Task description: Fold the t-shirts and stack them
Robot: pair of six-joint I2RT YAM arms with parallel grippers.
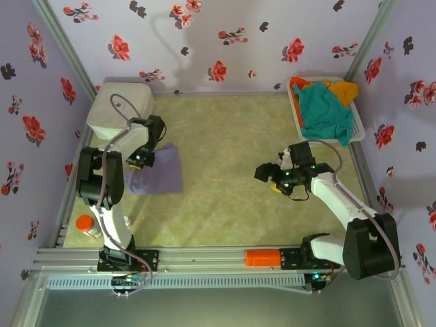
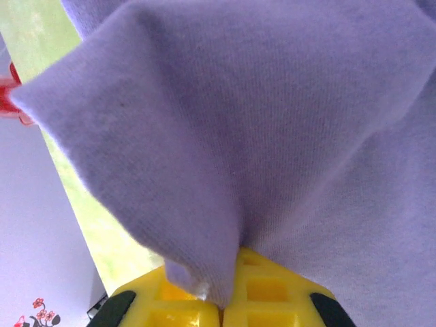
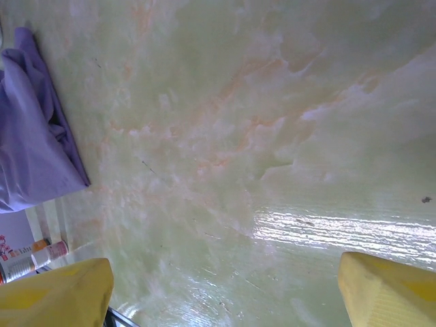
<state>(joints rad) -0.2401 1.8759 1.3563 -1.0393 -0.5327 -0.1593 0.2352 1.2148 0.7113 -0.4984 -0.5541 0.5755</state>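
Note:
The robot's left gripper is pinching the lavender t-shirt's edge [image 1: 130, 184], and the part of the table [image 2: 99, 221] beside the wall is clear, so the robot should keep pulling until the t-shirt gets to that part.
A pale lavender t-shirt [image 1: 162, 170] lies folded on the table's left side. My left gripper [image 1: 141, 162] sits at its left edge, shut on a pinch of the cloth. In the left wrist view the lavender t-shirt [image 2: 272, 122] drapes up from between the closed yellow fingers [image 2: 272, 300] of the left gripper [image 2: 228, 303]. My right gripper [image 1: 271, 178] hovers open over bare table right of centre, well apart from the shirt. The right wrist view has the right gripper [image 3: 225, 289] wide, nothing between its pads, and the lavender t-shirt [image 3: 30, 150] at far left. Teal [image 1: 327, 109], orange [image 1: 298, 84] and yellow [image 1: 345, 90] t-shirts are heaped in a white basket [image 1: 359, 129].
A white rounded box [image 1: 117, 109] stands at the back left, just behind the left arm. A small bottle with an orange cap [image 1: 86, 225] stands by the left edge. An orange cylinder [image 1: 262, 257] lies on the front rail. Flowered walls close in three sides.

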